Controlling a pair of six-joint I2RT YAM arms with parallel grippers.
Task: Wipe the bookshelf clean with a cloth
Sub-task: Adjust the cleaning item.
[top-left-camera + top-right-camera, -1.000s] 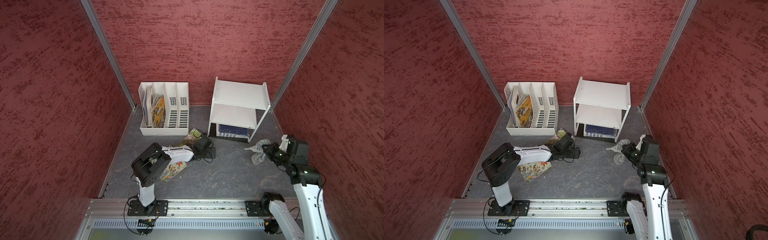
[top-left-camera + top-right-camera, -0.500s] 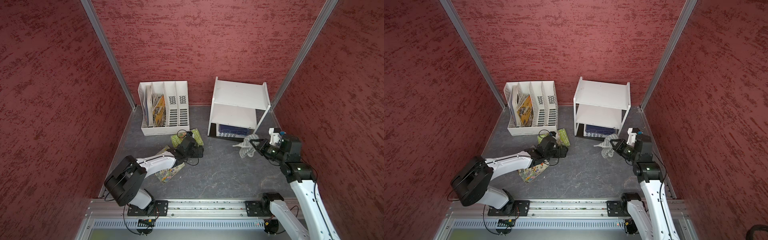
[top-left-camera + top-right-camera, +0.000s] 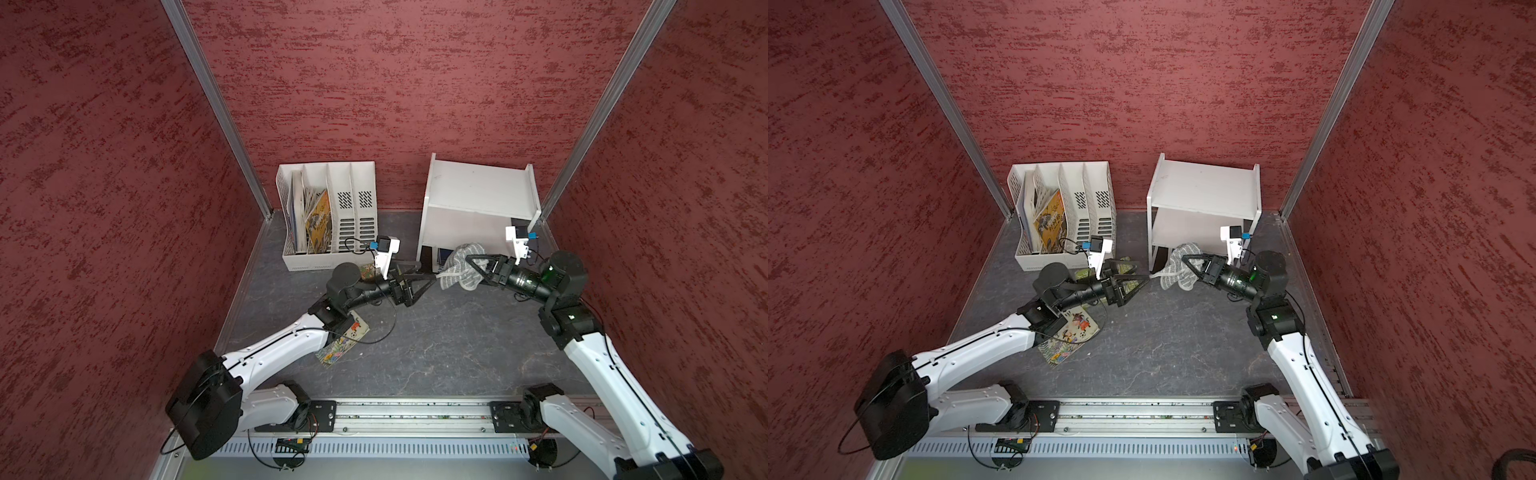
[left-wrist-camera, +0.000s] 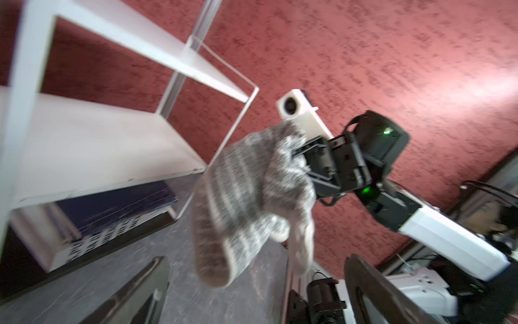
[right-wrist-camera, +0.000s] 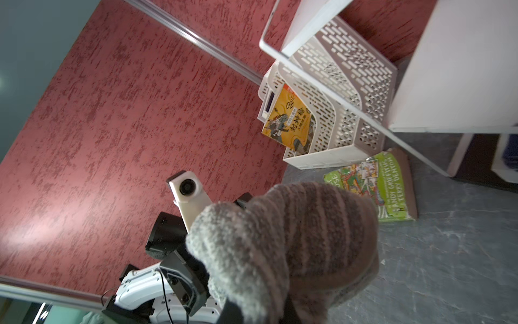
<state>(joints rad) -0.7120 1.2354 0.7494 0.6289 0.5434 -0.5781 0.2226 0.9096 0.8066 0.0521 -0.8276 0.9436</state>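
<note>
The white bookshelf stands loose and crooked to the back wall (image 3: pixel 481 164), so its side panel (image 3: pixel 425 209) will slide over a bit when the robot pushes the cloth against it.
The white bookshelf (image 3: pixel 478 199) (image 3: pixel 1204 187) stands at the back right against the wall. My right gripper (image 3: pixel 471 262) (image 3: pixel 1188 262) is shut on the grey striped cloth (image 3: pixel 461 268) (image 3: pixel 1177 272) and holds it bunched in the air before the shelf's lowest tier. In the right wrist view the cloth (image 5: pixel 294 238) covers the jaws. My left gripper (image 3: pixel 428 276) (image 3: pixel 1140 280) is open and points at the cloth from the left. In the left wrist view the cloth (image 4: pixel 246 196) hangs just beyond the spread fingers (image 4: pixel 140 291), beside the shelf boards (image 4: pixel 92 146).
A white perforated file organizer (image 3: pixel 328 216) (image 5: pixel 336 112) with books stands at the back left. A green book (image 5: pixel 372 185) lies on the floor in front of it. More picture books (image 3: pixel 345 345) lie under the left arm. A blue book (image 4: pixel 112 207) sits on the shelf's bottom tier.
The right gripper has carried the cloth left, in front of the bookshelf. The left gripper has risen off the floor books and swung right toward the cloth, still open.
</note>
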